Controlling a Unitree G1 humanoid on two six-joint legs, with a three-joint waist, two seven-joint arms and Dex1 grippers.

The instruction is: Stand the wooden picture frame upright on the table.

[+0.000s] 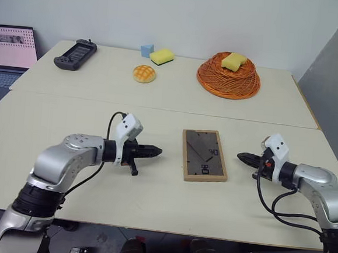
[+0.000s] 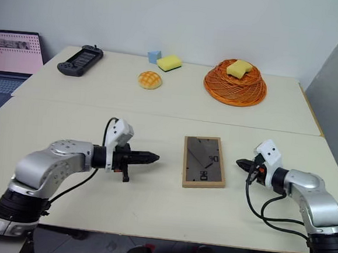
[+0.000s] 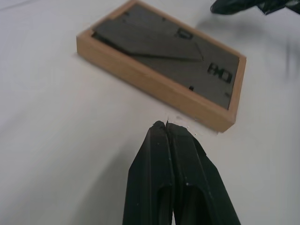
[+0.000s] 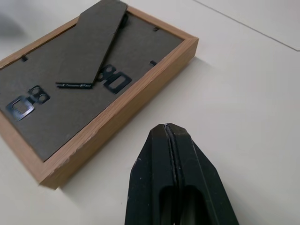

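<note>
The wooden picture frame [image 1: 204, 156] is lying flat, so next my left gripper opens, turns its level fingers upright and closes on the frame's long side [image 1: 185, 156] before lifting it.
The wooden picture frame [image 1: 203, 155] lies flat and face down on the table [image 1: 151, 201], its dark grey back and folded stand up. It also shows in the left wrist view as frame [image 3: 164, 70] and in the right wrist view as frame [image 4: 89, 84]. My left gripper [image 1: 157, 152] is shut and empty, pointing at the frame's left long side with a short gap between. My right gripper [image 1: 241, 157] is shut and empty too, pointing at the frame's right side from a little way off. The right gripper [image 3: 225, 5] shows beyond the frame in the left wrist view.
At the back of the table stand an orange woven basket [image 1: 228, 78] holding a yellow sponge [image 1: 234, 61], another yellow sponge [image 1: 161, 57], a blue block [image 1: 147, 50], a bread bun [image 1: 144, 73] and a black handheld controller [image 1: 75, 54]. A laptop [image 1: 9, 52] sits off the left edge.
</note>
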